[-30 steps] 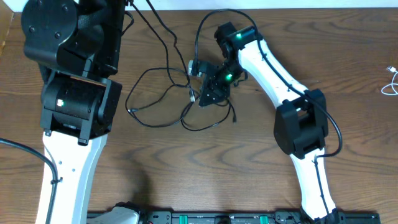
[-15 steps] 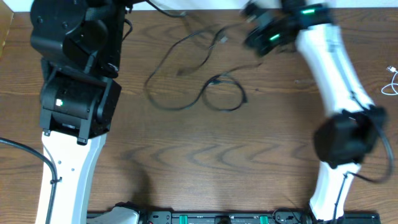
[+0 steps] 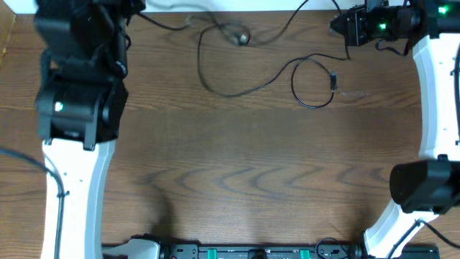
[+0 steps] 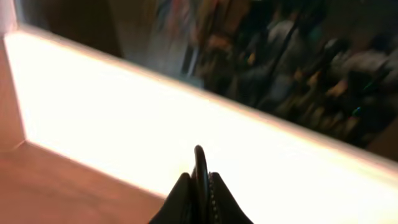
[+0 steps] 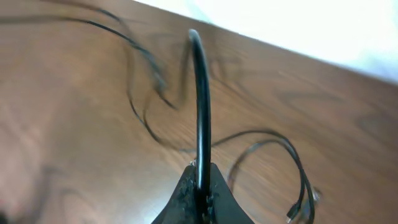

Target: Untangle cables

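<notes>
The cables meet only at a loose loop (image 3: 309,59); my right gripper should first carry its own clear and lay it apart.
A thin black cable (image 3: 248,85) lies stretched across the far part of the wooden table, with a loose loop (image 3: 314,85) and a small plug (image 3: 333,80) at the right. A knot or plug end (image 3: 239,37) sits near the far edge. My left gripper (image 4: 199,179) is shut on a black cable strand (image 4: 199,158) at the far left, facing a bright white wall. My right gripper (image 5: 200,182) is shut on a black cable strand (image 5: 200,93), held above the table at the far right (image 3: 345,25). The cable's loops show below it (image 5: 273,140). No white cable shows clearly.
The bulky left arm (image 3: 75,108) covers the left side of the table. The right arm (image 3: 431,93) runs along the right edge. A white wall (image 4: 186,106) borders the table's far edge. A black rail (image 3: 251,252) lines the front edge.
The grippers moved apart, the right one also toward the far edge. The right gripper swung from mid-table to the far right. The tangled bundle opened into one long, loosely curved run.
</notes>
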Action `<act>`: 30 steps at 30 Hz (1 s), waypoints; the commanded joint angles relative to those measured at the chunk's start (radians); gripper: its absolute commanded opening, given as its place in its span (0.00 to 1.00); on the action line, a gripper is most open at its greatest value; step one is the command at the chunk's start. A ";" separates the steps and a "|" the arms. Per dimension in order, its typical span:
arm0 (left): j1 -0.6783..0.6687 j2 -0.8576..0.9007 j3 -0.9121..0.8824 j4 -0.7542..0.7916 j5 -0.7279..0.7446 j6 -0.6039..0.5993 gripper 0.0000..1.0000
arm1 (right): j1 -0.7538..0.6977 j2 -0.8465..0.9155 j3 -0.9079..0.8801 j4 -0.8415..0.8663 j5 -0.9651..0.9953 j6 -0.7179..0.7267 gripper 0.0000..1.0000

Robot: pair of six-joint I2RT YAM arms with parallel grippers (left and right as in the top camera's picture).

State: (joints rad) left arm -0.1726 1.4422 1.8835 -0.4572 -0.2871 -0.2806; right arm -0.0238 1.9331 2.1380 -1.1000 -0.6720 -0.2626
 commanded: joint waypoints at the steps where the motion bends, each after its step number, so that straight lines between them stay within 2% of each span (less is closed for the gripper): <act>1: 0.019 0.082 0.005 -0.089 -0.021 0.019 0.08 | 0.005 -0.149 0.007 0.001 -0.204 -0.091 0.01; 5: 0.026 0.145 0.005 -0.166 -0.021 0.018 0.07 | 0.005 -0.232 0.007 0.005 -0.194 -0.084 0.01; 12: 0.026 0.189 0.005 -0.194 -0.021 0.019 0.07 | 0.005 -0.276 0.007 0.003 0.110 0.127 0.01; 15: 0.026 0.188 0.005 -0.220 -0.013 0.019 0.07 | 0.005 -0.253 0.007 -0.010 0.166 0.156 0.01; 22: 0.026 0.192 -0.016 -0.444 0.116 0.018 0.08 | 0.005 -0.185 0.007 -0.049 0.237 0.206 0.01; 27: 0.026 0.201 -0.019 -0.623 0.122 0.014 0.08 | 0.005 -0.111 0.007 -0.096 0.259 0.207 0.01; 30: 0.026 0.204 -0.023 -0.655 0.122 0.014 0.08 | -0.006 -0.096 0.007 -0.072 0.317 0.233 0.01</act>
State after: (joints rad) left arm -0.1516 1.6421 1.8713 -1.0943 -0.1787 -0.2794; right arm -0.0242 1.8198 2.1452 -1.1900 -0.4236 -0.0681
